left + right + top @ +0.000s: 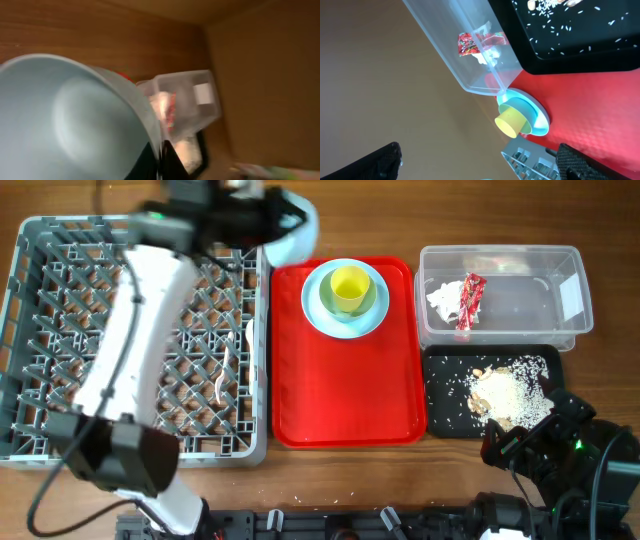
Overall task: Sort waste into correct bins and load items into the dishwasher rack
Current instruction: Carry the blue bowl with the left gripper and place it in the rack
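Note:
The rack's far wires [208, 286] are free beside the light blue bowl [294, 238]. My left gripper should keep carrying the bowl over until it sits among those wires.
My left gripper [262, 220] is shut on the rim of the light blue bowl [296, 232] and holds it above the far right corner of the grey dishwasher rack [60, 340]. In the left wrist view the bowl [65, 125] fills the left side, with the fingers [161, 162] pinching its edge. The light blue plate [318, 312] with the yellow cup [349, 288] on it sits on the red tray [345, 390]. The napkin [441, 299] and red wrapper [470, 301] lie in the clear tub [520, 290]. Rice scraps [508, 395] lie in the black tray [450, 410]. My right gripper [485, 165] is open and empty, near the table's front right.
Two white utensils [224, 375] lie in the rack near its right side. The right wrist view shows the clear tub [450, 55], the black tray [570, 45], the cup [511, 121] on the plate and a rack corner [530, 160].

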You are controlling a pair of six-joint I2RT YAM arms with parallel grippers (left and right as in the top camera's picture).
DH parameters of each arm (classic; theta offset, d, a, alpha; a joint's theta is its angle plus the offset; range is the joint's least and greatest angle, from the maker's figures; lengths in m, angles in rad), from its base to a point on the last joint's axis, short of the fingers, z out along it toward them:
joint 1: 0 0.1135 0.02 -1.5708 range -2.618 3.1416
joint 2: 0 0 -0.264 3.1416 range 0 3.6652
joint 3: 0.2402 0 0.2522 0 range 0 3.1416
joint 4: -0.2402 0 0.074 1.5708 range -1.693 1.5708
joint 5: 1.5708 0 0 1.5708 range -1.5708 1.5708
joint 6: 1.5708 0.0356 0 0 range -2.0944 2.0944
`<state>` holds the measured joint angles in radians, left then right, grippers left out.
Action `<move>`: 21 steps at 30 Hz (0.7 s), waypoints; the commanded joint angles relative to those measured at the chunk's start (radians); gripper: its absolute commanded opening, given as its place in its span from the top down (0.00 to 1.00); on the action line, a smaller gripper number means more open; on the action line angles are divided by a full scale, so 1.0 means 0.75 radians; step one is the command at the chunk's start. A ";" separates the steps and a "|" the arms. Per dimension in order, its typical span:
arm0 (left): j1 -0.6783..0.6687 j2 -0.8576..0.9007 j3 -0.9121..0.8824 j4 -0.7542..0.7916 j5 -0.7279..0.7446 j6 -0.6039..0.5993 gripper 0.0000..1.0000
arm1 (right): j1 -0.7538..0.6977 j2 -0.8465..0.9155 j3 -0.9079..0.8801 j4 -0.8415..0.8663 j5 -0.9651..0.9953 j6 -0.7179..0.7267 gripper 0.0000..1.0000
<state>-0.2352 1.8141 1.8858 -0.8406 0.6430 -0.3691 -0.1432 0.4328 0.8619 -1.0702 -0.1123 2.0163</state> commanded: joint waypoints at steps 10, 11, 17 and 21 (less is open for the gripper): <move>0.638 0.518 -0.003 0.063 1.224 -0.047 0.96 | -0.008 -0.006 0.011 -0.003 -0.011 0.073 0.00; 0.665 0.567 -0.004 0.057 1.246 -0.052 0.96 | -0.008 -0.006 0.011 -0.003 -0.011 0.073 0.00; 0.746 0.706 -0.004 0.007 1.234 -0.051 0.96 | -0.008 -0.006 0.011 -0.003 -0.011 0.073 0.00; 0.779 0.706 -0.004 -0.020 1.108 -0.046 0.96 | -0.008 -0.006 0.011 -0.003 -0.011 0.073 0.00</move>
<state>0.3370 2.3272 1.8839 -0.8345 1.5387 -0.4053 -0.1432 0.4328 0.8619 -1.0702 -0.1123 2.0163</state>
